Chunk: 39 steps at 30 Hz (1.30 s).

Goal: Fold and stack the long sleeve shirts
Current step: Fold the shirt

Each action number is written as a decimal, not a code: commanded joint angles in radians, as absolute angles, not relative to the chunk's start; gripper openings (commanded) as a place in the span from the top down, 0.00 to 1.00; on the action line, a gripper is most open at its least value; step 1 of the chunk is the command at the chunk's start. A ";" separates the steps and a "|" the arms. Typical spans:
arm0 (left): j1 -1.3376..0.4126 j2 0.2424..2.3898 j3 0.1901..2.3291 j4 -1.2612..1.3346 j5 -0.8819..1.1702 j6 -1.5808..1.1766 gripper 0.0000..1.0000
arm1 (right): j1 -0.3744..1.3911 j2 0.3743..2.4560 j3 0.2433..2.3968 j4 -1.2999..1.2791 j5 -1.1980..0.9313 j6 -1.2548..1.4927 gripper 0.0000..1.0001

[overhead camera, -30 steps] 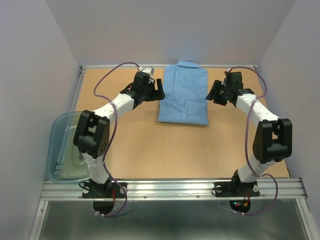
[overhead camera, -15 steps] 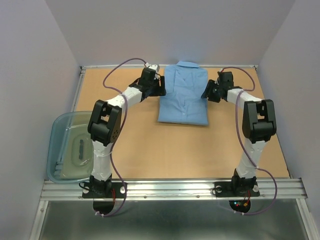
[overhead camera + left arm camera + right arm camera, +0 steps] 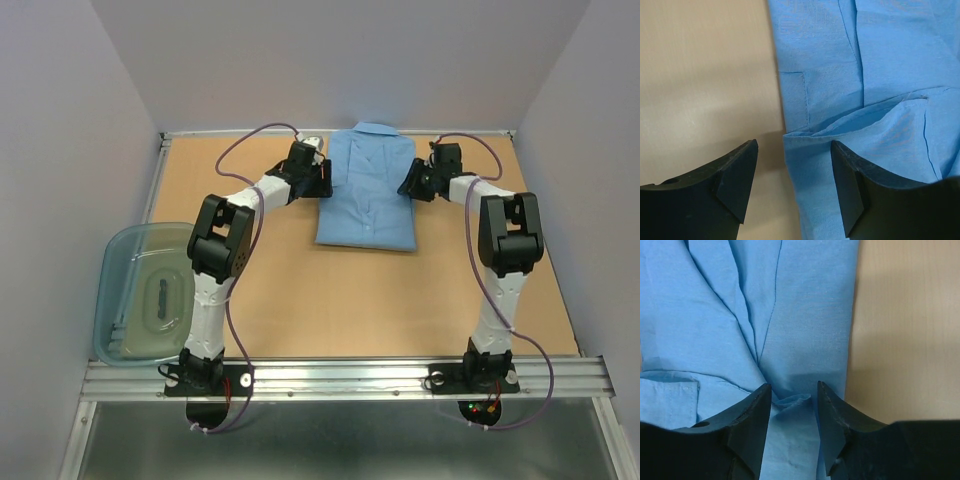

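Observation:
The shirt hem's small raised fold is between my right gripper's open fingers. My right gripper should stay at that fold and close next to pinch it.
One light blue long sleeve shirt (image 3: 367, 195) lies folded at the back middle of the table, collar toward the far wall. My left gripper (image 3: 322, 178) is at its left edge, about halfway down, at the corner of the folded-up hem. In the left wrist view the left gripper (image 3: 794, 150) is open and straddles the shirt's folded left edge (image 3: 805, 175), one finger over bare table, the other over cloth. My right gripper (image 3: 408, 185) is at the shirt's right edge. In the right wrist view the right gripper (image 3: 794, 390) is open, with a small raised fold of cloth (image 3: 792, 401) between its fingers, untouched.
A clear bluish plastic tub (image 3: 140, 295) sits at the table's left edge beside the left arm's base. The brown table top (image 3: 300, 290) stretches in front of the shirt. Walls close in on the left, right and far sides.
Both arms have stretched forward and moved inward to the shirt's side edges. Both pairs of jaws have narrowed, the right gripper now over the cloth.

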State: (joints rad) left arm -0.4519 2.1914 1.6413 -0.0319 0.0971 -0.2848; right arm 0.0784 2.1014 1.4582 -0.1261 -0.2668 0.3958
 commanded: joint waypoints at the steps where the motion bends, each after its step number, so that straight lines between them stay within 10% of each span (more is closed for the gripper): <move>1: -0.453 2.178 1.694 -0.006 0.107 -0.261 0.29 | 0.074 2.115 1.531 -0.074 -0.287 0.390 0.58; 10: -0.453 2.168 1.707 0.018 0.104 -0.229 0.30 | 0.072 2.039 1.485 -0.067 -0.255 0.362 0.99; 39: -0.486 2.008 1.566 0.118 0.179 -0.340 0.31 | 0.072 2.060 1.387 -0.017 -0.137 0.391 0.92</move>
